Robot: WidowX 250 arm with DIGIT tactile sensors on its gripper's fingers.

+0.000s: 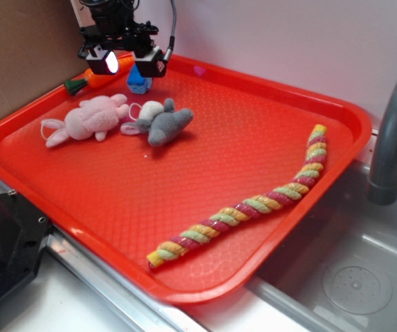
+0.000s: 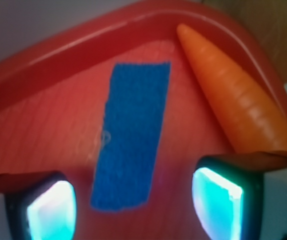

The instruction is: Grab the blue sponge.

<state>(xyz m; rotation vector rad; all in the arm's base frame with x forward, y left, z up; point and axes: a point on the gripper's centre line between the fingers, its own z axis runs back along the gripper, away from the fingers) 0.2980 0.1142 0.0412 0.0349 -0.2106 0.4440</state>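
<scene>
My gripper will make the blue sponge (image 1: 140, 81) turn into line with it when I squeeze and lift, because the sponge lies at an angle (image 2: 125, 180) between my open fingers.
The blue sponge (image 1: 139, 82) (image 2: 132, 134) lies flat at the back left corner of the red tray (image 1: 254, 138), beside the toy carrot (image 1: 93, 78) (image 2: 236, 97). My gripper (image 1: 131, 63) (image 2: 133, 210) hovers right above the sponge and stands open. In the wrist view the sponge's near end lies between the two glowing fingertips (image 2: 51, 210), with a gap of bare tray on each side. Nothing is held.
A pink plush rabbit (image 1: 88, 119) and a grey plush mouse (image 1: 162, 122) lie just in front of the sponge. A striped rope (image 1: 254, 204) runs along the tray's right side. A grey faucet (image 1: 392, 131) and sink basin are to the right. The tray rim (image 2: 98, 40) is just behind the sponge.
</scene>
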